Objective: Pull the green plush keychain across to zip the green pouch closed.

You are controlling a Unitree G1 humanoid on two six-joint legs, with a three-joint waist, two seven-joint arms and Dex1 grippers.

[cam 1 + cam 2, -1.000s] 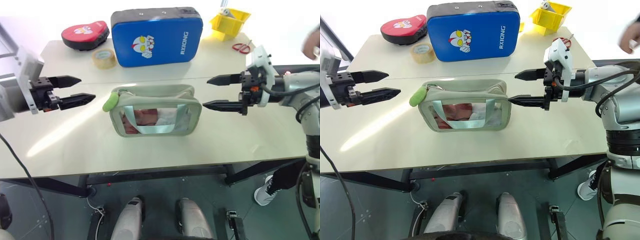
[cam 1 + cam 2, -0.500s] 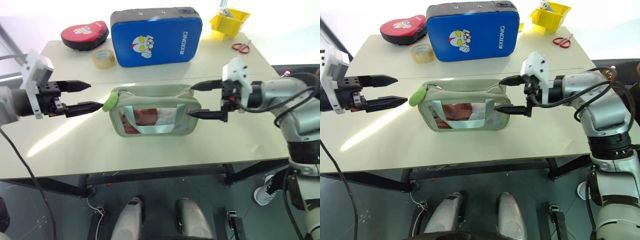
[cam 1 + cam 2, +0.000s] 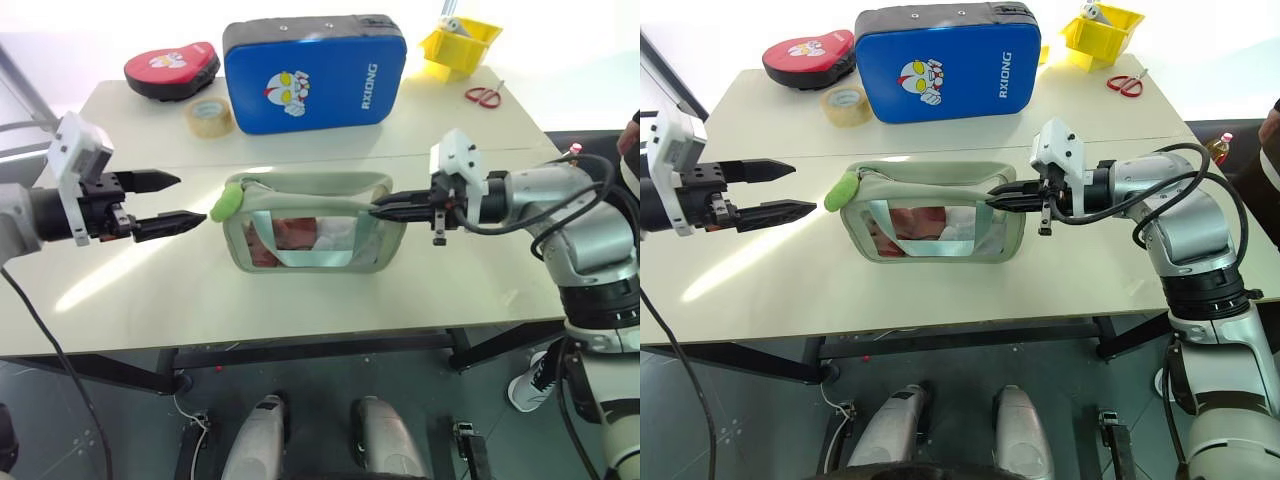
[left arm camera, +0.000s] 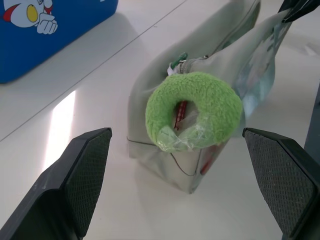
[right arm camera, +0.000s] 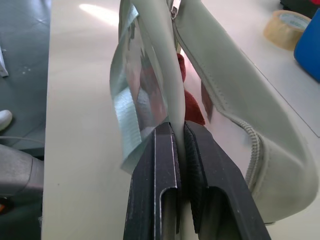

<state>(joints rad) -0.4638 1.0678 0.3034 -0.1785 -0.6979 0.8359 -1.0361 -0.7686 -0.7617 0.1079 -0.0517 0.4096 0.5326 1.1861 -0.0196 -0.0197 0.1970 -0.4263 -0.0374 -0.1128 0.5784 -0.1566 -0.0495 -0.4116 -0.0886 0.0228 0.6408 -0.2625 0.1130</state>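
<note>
The keychain point(image 3: 228, 202) is hanging off the end of the pouch, so the robot's left gripper should put the keychain on the pouch's top point(image 3: 268, 181) and pinch that end before the right gripper pulls the keychain.
The green pouch point(image 3: 315, 222) lies on the table with its top zipper open and its clear window towards me. The green plush keychain point(image 3: 222, 207) hangs at its left end, and it is fuzzy and ring-shaped in the left wrist view point(image 4: 195, 117). My left gripper point(image 3: 192, 198) is open just left of the keychain, not touching it, its fingers point(image 4: 85, 170) wide on either side. My right gripper point(image 3: 376, 210) is shut on the pouch's right end, where its pads point(image 5: 162, 165) pinch the thin front rim.
Behind the pouch stand a blue pad with a cartoon face point(image 3: 313, 72), a red pad point(image 3: 170, 68) and a tape roll point(image 3: 208, 117). A yellow bin point(image 3: 460, 45) and red scissors point(image 3: 484, 95) sit at the back right. Part of a person shows at the right edge point(image 3: 630, 130).
My right gripper has moved left to the pouch's right end and shut on its rim, tugging the pouch slightly. The left gripper has stayed open beside the keychain.
</note>
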